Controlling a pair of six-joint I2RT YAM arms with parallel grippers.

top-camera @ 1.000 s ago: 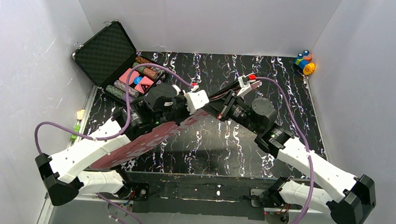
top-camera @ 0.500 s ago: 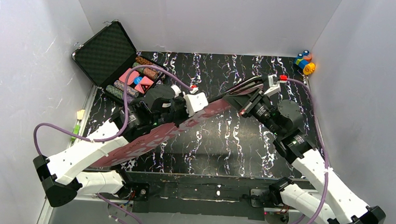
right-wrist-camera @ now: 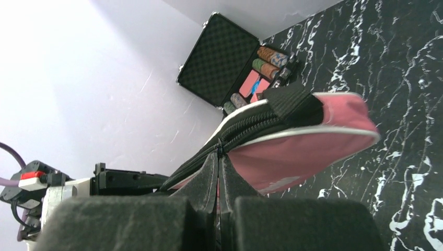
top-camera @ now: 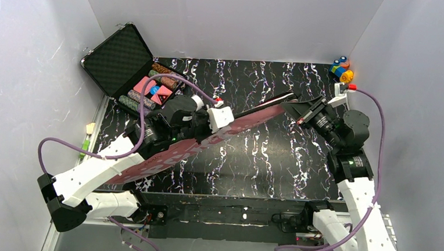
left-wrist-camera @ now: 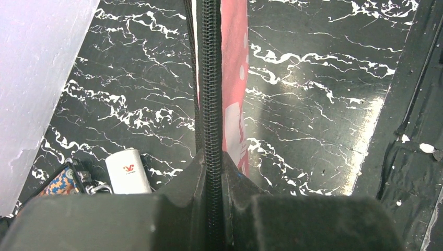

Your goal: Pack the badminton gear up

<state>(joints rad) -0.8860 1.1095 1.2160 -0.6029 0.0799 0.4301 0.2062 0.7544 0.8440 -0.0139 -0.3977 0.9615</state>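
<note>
The robot's left gripper has the black zipper edge [top-camera: 261, 109] lined up with the zipper pull, so the right gripper continues to pull to the bag's end [right-wrist-camera: 312, 107] and lets go there.
The pink racket-shaped bag [top-camera: 255, 117] lies slanted across the black marbled table, lifted on its edge. My left gripper [top-camera: 216, 128] is shut on its black zipper edge near the middle; in the left wrist view the fingers [left-wrist-camera: 212, 162] pinch the zipper band, with pink cloth [left-wrist-camera: 233, 63] beyond. My right gripper [top-camera: 298, 110] is shut on the zipper pull at the bag's far right end; in the right wrist view the gripper [right-wrist-camera: 219, 154] holds the pull where the zipper teeth meet the pink bag [right-wrist-camera: 308, 149]. A white tube end [left-wrist-camera: 128, 171] lies on the table. Rackets and shuttlecock are hidden.
The open black case [top-camera: 119, 58] with striped chips stands at the back left and also shows in the right wrist view [right-wrist-camera: 224, 63]. Small coloured toys [top-camera: 341, 69] sit in the back right corner. White walls close in three sides.
My right gripper has slid right along the bag's top edge, from near the middle to its far right end, with the zipper pull. My left gripper has held its place.
</note>
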